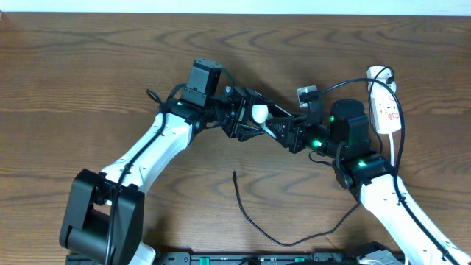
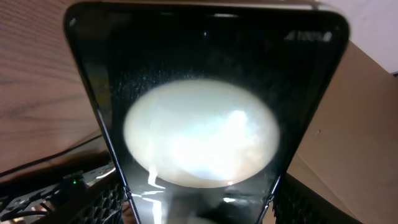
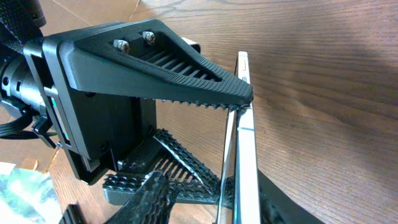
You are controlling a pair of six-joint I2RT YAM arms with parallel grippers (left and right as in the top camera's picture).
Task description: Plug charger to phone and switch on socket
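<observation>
The robot's left gripper is pinching the phone's long edges [image 2: 129,188] close to the phone's bottom end, so the robot's right gripper should hold the phone while the left gripper takes hold of the phone's top end [image 2: 208,20].
The phone [image 1: 259,114], a black glossy slab with a round white reflection, is held up off the table at the middle. My left gripper [image 1: 246,118] is shut on it across its width; its ribbed fingers [image 2: 102,199] press both long edges of the phone [image 2: 199,74]. My right gripper [image 1: 280,129] meets it from the right. In the right wrist view the phone [image 3: 247,155] stands edge-on between my fingers: one finger [image 3: 277,208] lies against its back, the other stands a little off its face. The charger [image 1: 254,221] lies loose on the table, its plug tip near the middle. The socket [image 1: 385,110] lies at the right.
The socket's thick white cord [image 1: 398,158] runs down beside my right arm. My left gripper's black finger [image 3: 155,62] fills the upper left of the right wrist view. Both arms crowd the table's middle; the charger's cable curves between their bases.
</observation>
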